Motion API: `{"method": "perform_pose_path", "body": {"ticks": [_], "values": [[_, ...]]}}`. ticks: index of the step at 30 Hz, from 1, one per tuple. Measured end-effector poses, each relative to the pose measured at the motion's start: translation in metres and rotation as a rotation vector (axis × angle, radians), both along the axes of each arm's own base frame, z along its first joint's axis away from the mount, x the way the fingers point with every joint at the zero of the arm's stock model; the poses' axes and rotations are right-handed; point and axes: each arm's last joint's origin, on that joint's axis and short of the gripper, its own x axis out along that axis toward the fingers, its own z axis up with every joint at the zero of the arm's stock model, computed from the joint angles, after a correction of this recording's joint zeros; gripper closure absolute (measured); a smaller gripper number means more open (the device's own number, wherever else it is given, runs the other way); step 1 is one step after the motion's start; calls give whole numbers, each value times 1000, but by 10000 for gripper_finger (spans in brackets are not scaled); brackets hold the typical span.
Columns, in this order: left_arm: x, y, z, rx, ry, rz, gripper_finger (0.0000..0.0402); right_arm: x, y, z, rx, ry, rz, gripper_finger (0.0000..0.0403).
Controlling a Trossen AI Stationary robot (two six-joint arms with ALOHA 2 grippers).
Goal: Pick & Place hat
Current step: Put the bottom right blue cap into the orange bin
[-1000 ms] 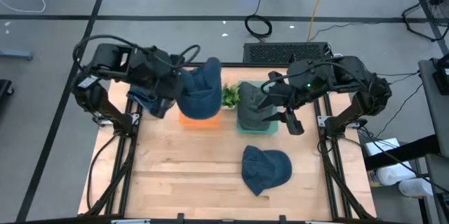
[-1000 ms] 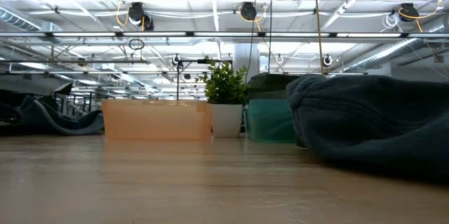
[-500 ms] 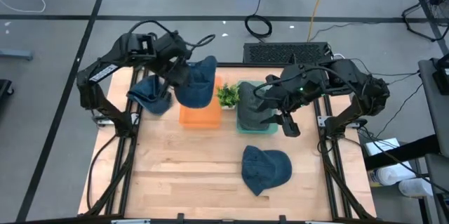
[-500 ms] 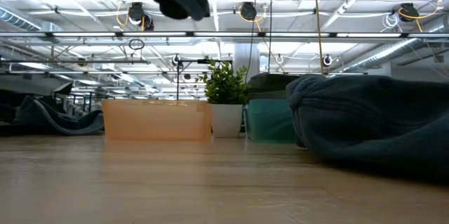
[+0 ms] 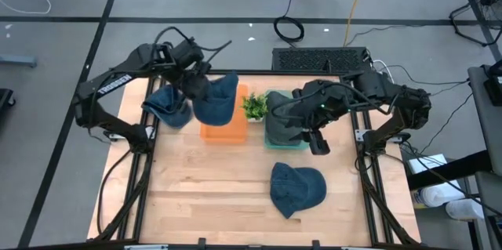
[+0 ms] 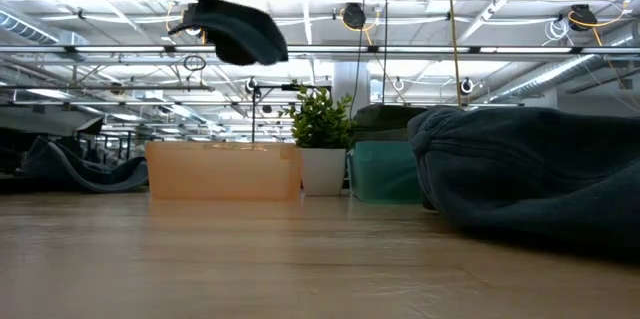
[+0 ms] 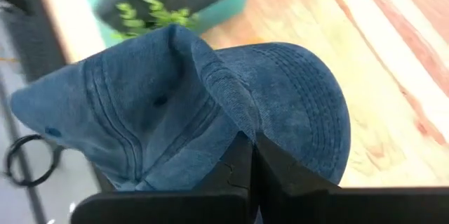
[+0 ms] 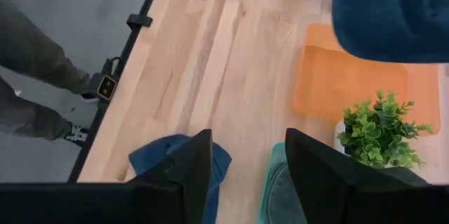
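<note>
The blue denim hat [image 6: 243, 36] hangs over the empty orange bin [image 5: 224, 131], so I'll carry on lowering it with my left gripper until it sits below the bin's rim, then let go.
My left gripper [image 5: 198, 87] is shut on a blue denim hat [image 5: 217, 99], which it holds in the air over the orange bin [image 5: 226, 130]. The low view shows that hat [image 6: 236, 31] hanging high above the bin [image 6: 222, 171]. A second blue hat [image 5: 165, 106] lies at the table's far left, and a third [image 5: 298, 188] lies flat near the front. A dark grey hat [image 5: 281, 127] sits in the green bin [image 5: 287, 144]. My right gripper [image 8: 242, 164] is open over the green bin, with nothing between its fingers. My left gripper pinches a raised fold of the hat [image 7: 237, 134] between its two fingers, where the crown meets the brim. The fingers [image 7: 270, 164] slant down at it from above. The hat hangs below them, crumpled and slack, clear of the orange bin.
A small potted plant [image 5: 255, 106] stands between the orange and green bins. Bare wooden tabletop [image 5: 204, 187] lies in front of the bins. A black frame runs round the table. A person's legs [image 8: 31, 76] show beside the table's front edge.
My left gripper has swung round and come down with the blue hat, which has dropped into the low view and now hangs lower over the orange bin. My right gripper has sunk a little over the green bin.
</note>
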Motion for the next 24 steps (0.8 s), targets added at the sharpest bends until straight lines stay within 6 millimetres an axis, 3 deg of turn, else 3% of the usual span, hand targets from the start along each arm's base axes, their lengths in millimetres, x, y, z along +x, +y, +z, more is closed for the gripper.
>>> {"method": "perform_pose_path", "body": {"ticks": [9,18,24], "values": [[3,17,-42,-62,22,-8,400,4,0,0,5,-33,-1,237],[-7,42,-81,-129,16,61,400,5,1,1,7,-42,-3,241],[-10,47,-109,-169,0,44,400,5,1,2,9,-54,-3,243]]}}
